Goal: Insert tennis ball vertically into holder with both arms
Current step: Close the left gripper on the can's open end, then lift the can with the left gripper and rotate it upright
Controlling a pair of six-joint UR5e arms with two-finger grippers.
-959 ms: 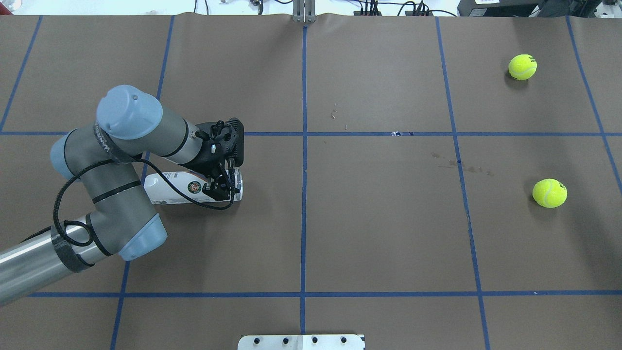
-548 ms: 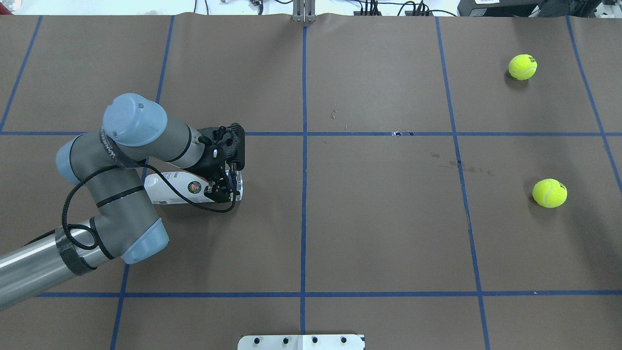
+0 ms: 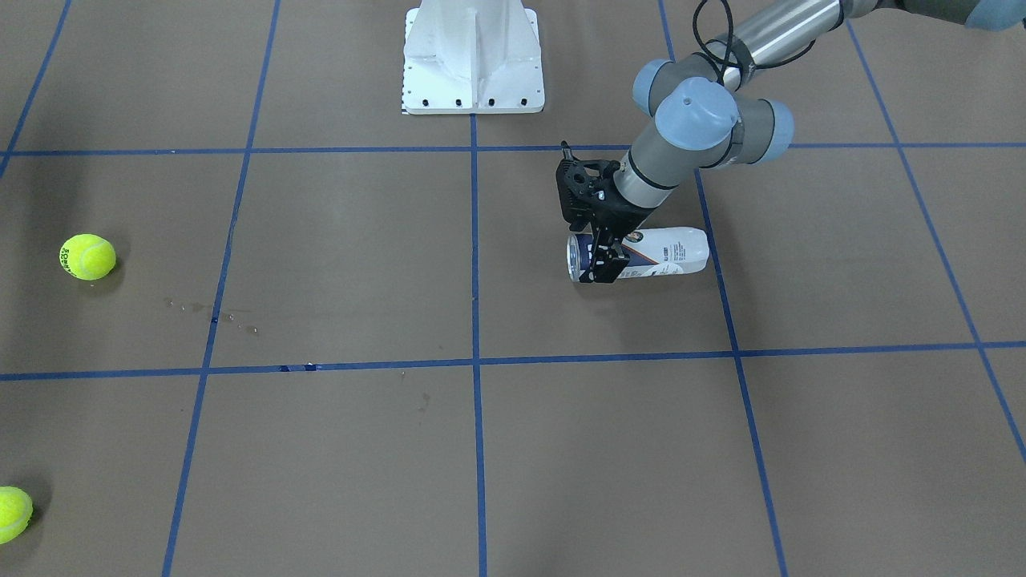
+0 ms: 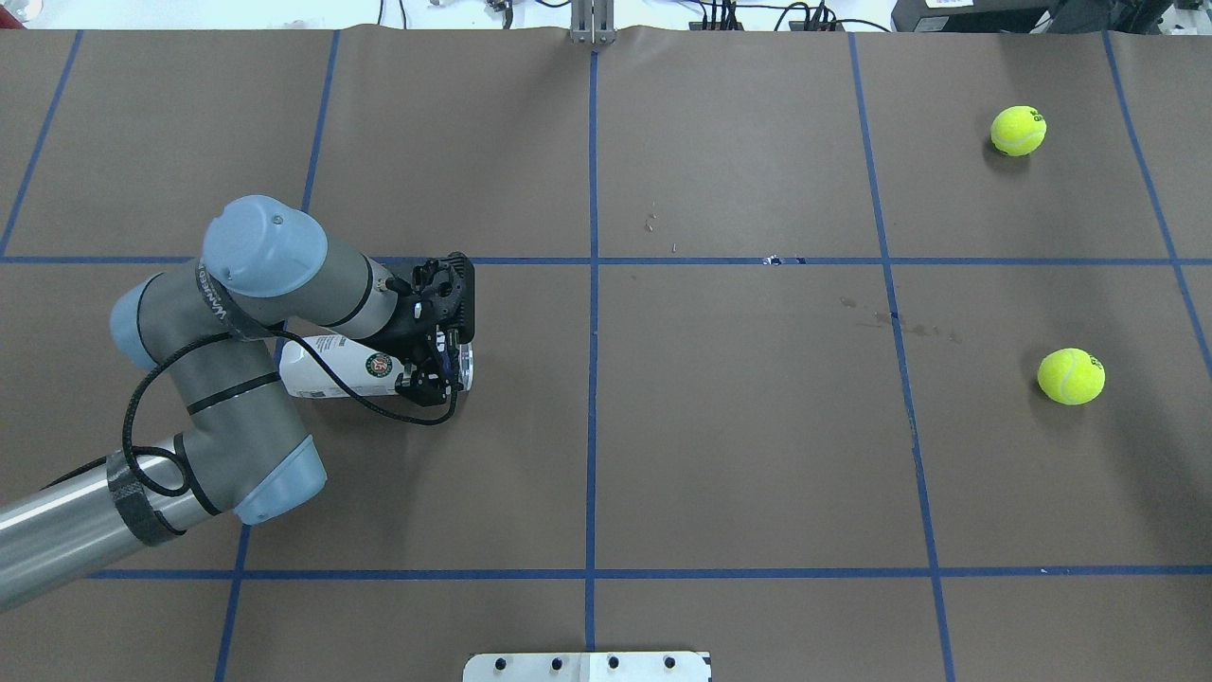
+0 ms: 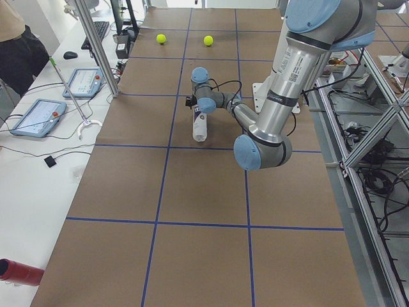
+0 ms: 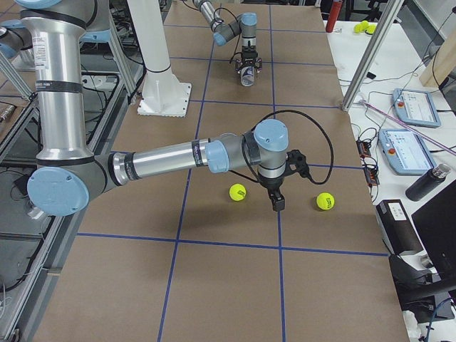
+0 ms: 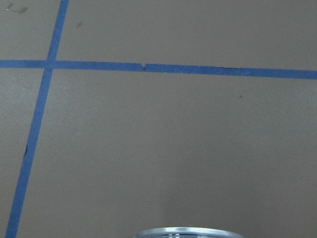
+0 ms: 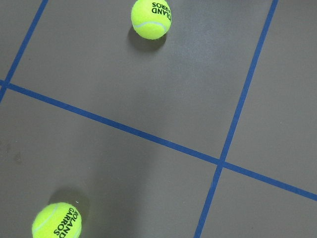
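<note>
The holder's open end [image 3: 575, 259] shows only grey, so the holder should be empty inside when I turn it upright.
The holder [image 4: 308, 371], a clear can with a white and navy label, lies on its side in the left half of the table, open end toward the centre. It also shows as the holder [image 3: 673, 250] in the front-facing view. My left gripper [image 4: 437, 366] reaches down over that open end, open, with one finger on each side of the can. The holder's metal rim [image 7: 188, 232] just shows at the bottom of the left wrist view. Two tennis balls [image 4: 1018, 130] [image 4: 1071, 376] rest at the far right. My right gripper [image 6: 278, 204] hangs between them; I cannot tell its state.
The white pedestal base [image 3: 473, 56] stands at the robot's edge of the table. Blue tape lines grid the brown table cover. Tablets [image 5: 35, 117] and cables lie on a side bench, where part of a person [image 5: 18, 45] shows.
My left arm has swung slightly toward the near edge and the left gripper has come down around the holder's open end. The holder and the balls have stayed put.
</note>
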